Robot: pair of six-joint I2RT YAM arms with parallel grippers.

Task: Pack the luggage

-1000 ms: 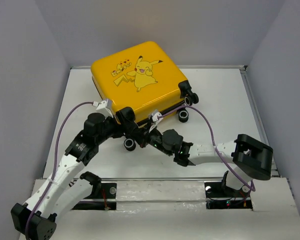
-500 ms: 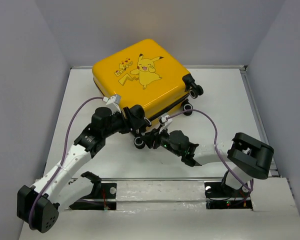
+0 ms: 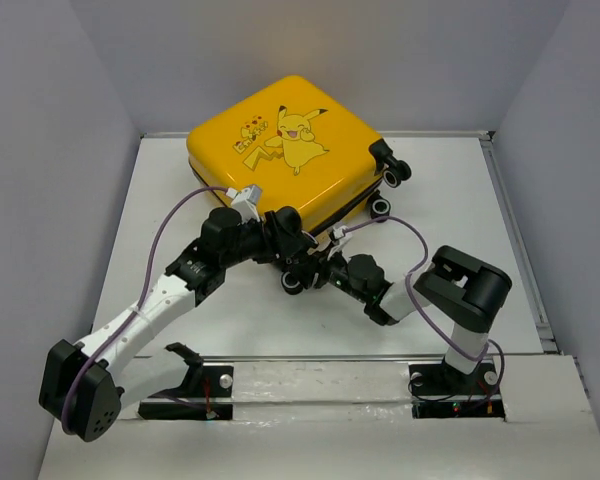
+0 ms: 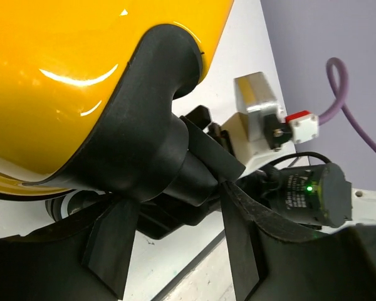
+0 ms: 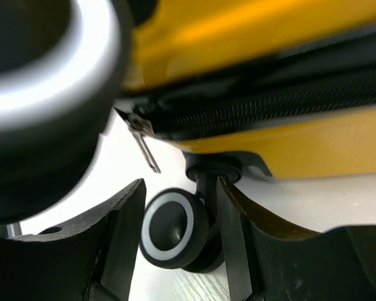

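The zipper pull (image 5: 144, 145) hangs outside my right gripper's open fingers. Next, I move the fingers toward the suitcase's near corner and around the pull's tip (image 5: 155, 168) before I close them.
The luggage (image 3: 280, 150) is a closed yellow suitcase with a cartoon print, lying front-up at the back of the table. My left gripper (image 3: 288, 238) is at its near corner. In the left wrist view the jaws (image 4: 172, 194) close on the black wheel mount (image 4: 156, 144) under the yellow shell (image 4: 62, 75). My right gripper (image 3: 316, 272) sits just right of it, low on the table. It (image 5: 180, 188) stands open, with a black-and-white caster wheel (image 5: 169, 229) just beyond its fingertips. The zipper pull (image 5: 147, 150) hangs above.
Two more caster wheels (image 3: 395, 172) stick out at the suitcase's right side. A second wheel (image 5: 50, 94), blurred, fills the upper left of the right wrist view. Grey walls close in the white table (image 3: 450, 230) on three sides. The right wrist's camera block (image 4: 257, 113) is close beside my left fingers.
The luggage has shifted toward the back right, with my left gripper at its corner. My right gripper has gone from shut to open and followed it, the arm folding inward.
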